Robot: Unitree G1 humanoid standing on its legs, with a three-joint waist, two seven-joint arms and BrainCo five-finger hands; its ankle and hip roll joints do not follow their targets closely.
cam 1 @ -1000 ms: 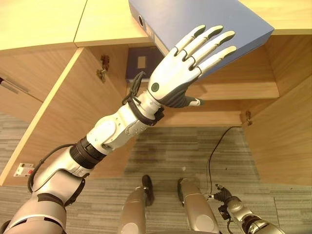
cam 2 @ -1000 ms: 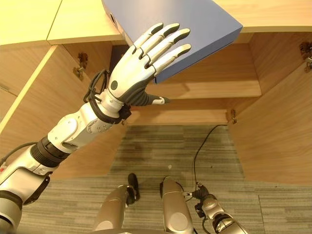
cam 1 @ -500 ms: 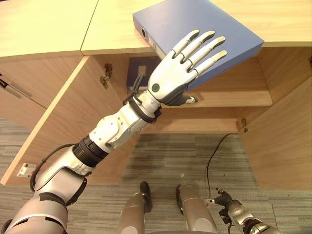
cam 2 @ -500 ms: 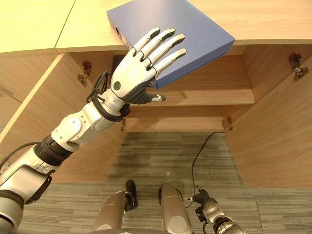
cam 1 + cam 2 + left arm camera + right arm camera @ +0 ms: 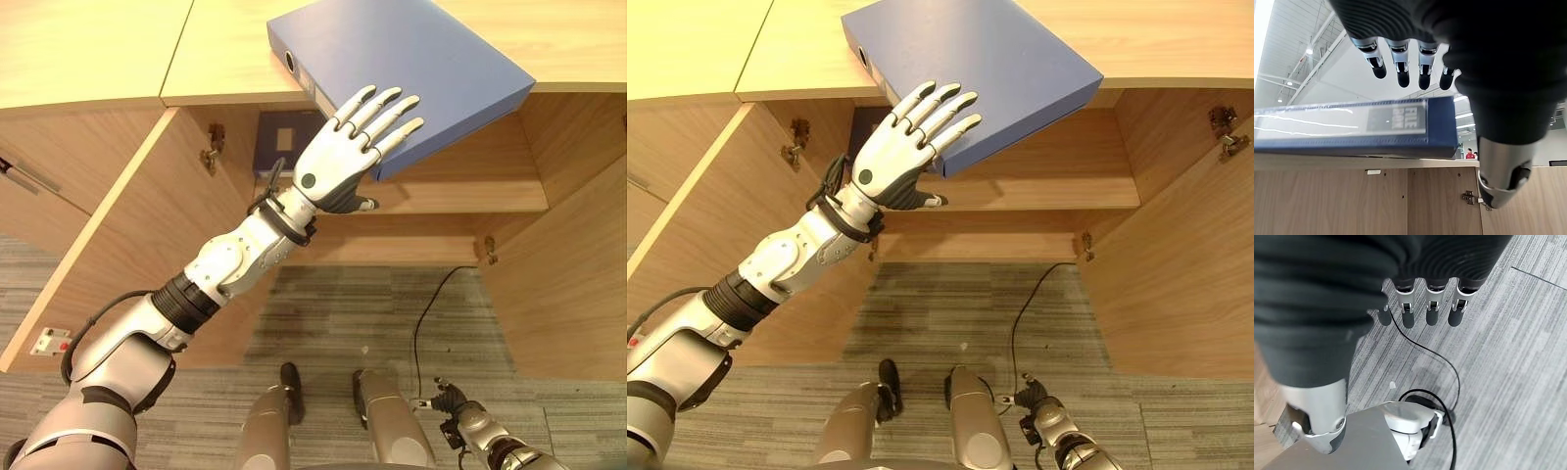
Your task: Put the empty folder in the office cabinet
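The blue folder will stay stiff and flat as I carry it, because the jutting corner stays straight beyond the front edge of the cabinet.
A blue folder lies flat on the top of the wooden cabinet, its near corner jutting past the front edge above the open compartment. My left hand is raised to that corner, open, with straight fingers over the folder's top face and the thumb below its edge. The left wrist view shows the folder's labelled spine between fingers and thumb, with no grip on it. My right hand hangs low by the floor, its fingers relaxed and open.
Both cabinet doors stand open: the left door and the right door. Inside is a shelf, and a dark blue folder lies flat on it at the left. Grey carpet lies below.
My left hand has slid back toward the folder's near corner, so its fingers cover less of the top face. The folder has stayed put. The camera shifted slightly.
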